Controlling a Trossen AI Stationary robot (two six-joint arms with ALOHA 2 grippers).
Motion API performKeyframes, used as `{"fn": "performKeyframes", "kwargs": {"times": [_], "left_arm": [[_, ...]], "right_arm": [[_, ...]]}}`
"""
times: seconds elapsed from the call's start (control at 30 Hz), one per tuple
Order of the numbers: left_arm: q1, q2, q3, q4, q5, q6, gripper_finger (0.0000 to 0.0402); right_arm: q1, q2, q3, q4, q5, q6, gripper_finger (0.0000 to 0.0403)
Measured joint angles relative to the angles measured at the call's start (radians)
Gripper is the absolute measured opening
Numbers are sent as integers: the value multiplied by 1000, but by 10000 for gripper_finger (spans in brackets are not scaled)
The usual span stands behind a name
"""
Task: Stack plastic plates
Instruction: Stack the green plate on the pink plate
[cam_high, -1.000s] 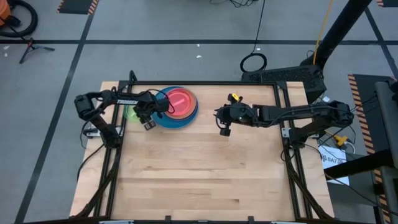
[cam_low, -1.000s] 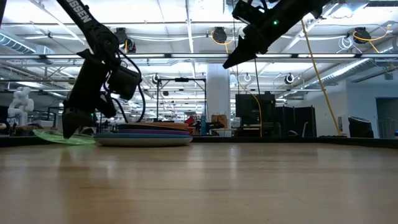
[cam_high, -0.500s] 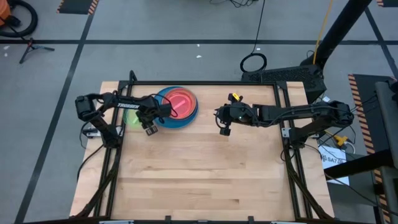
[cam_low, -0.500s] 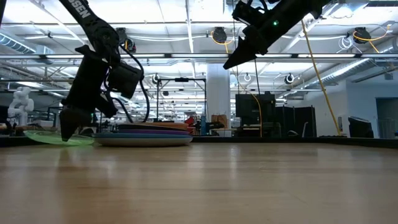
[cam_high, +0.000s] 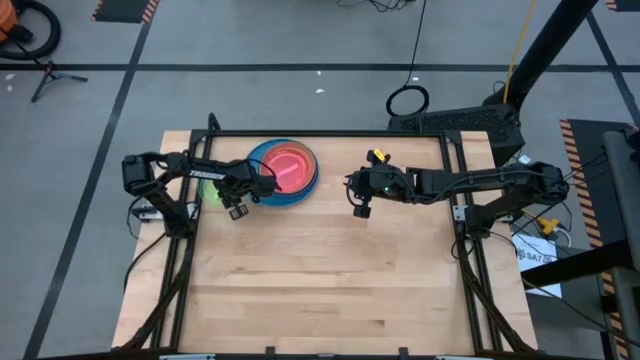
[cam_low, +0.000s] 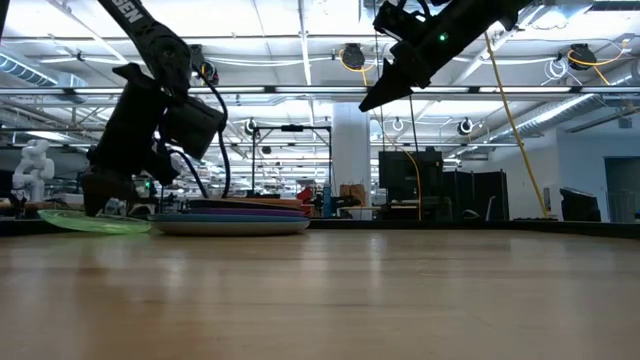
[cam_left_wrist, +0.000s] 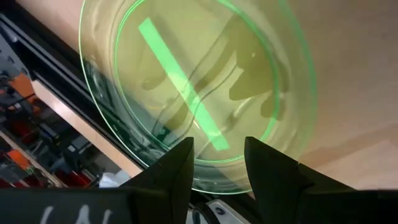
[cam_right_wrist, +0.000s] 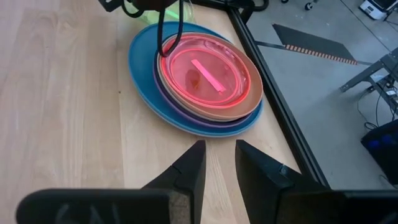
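Observation:
The green plate's near rim (cam_left_wrist: 219, 186) runs crosswise under both fingers of my left gripper, so I should back off and pinch the rim (cam_left_wrist: 305, 121) facing the open wood.
A stack of plates (cam_high: 285, 172) rests on the table's far left part: blue at the bottom, then purple and tan, with translucent pink (cam_right_wrist: 208, 73) on top. A translucent green plate (cam_high: 210, 190) lies to the left of the stack (cam_low: 235, 218), and its rim reaches the black frame rail near the table's left edge. My left gripper (cam_high: 236, 208) hangs open just over the green plate's (cam_left_wrist: 205, 81) near rim. My right gripper (cam_high: 360, 208) waits open, high above the table's middle, to the right of the stack (cam_right_wrist: 199, 81). My left gripper (cam_left_wrist: 217, 162) stands over the green plate (cam_left_wrist: 217, 185) from above, pointing down, both fingertips over the plate just inside its rim. I cannot tell whether the fingers touch it. The green plate (cam_low: 95, 224) lies on the table.
Black frame rails (cam_high: 185, 250) run along the table's left, right and far edges. Bare wooden table (cam_high: 330, 280) stretches across the near half and the right of the stack. Cables and equipment show past the left edge (cam_left_wrist: 37, 124).
My left gripper has moved a little toward the table's near left and risen slightly. The green plate has slid a short way toward the table's left edge and lies flatter than a second ago. My right arm has kept still.

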Motion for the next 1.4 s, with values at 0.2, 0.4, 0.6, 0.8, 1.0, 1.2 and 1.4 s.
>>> {"fn": "performKeyframes", "kwargs": {"times": [0.2, 0.4, 0.6, 0.8, 1.0, 1.2, 1.4], "left_arm": [[-24, 0, 6, -4, -39, -35, 149], [-21, 0, 75, -18, -140, -49, 149], [-26, -28, 162, -73, -166, -11, 149], [-92, -146, 143, -77, 74, 1, 149], [-207, -223, 69, -61, 135, -63, 149], [-232, -213, -35, 70, 137, -176, 149], [-232, -214, -121, 169, 116, -193, 149]], "right_arm": [[0, 0, 0, 0, 0, -1, 79], [0, 0, 0, 0, 0, -1, 79], [0, 0, 0, 0, 0, -1, 79], [0, 0, 0, -20, 0, -1, 79], [0, 0, 0, -23, 0, 9, 79], [0, 0, 0, -21, 0, 12, 79], [0, 0, 0, -19, 0, 22, 79]]}}
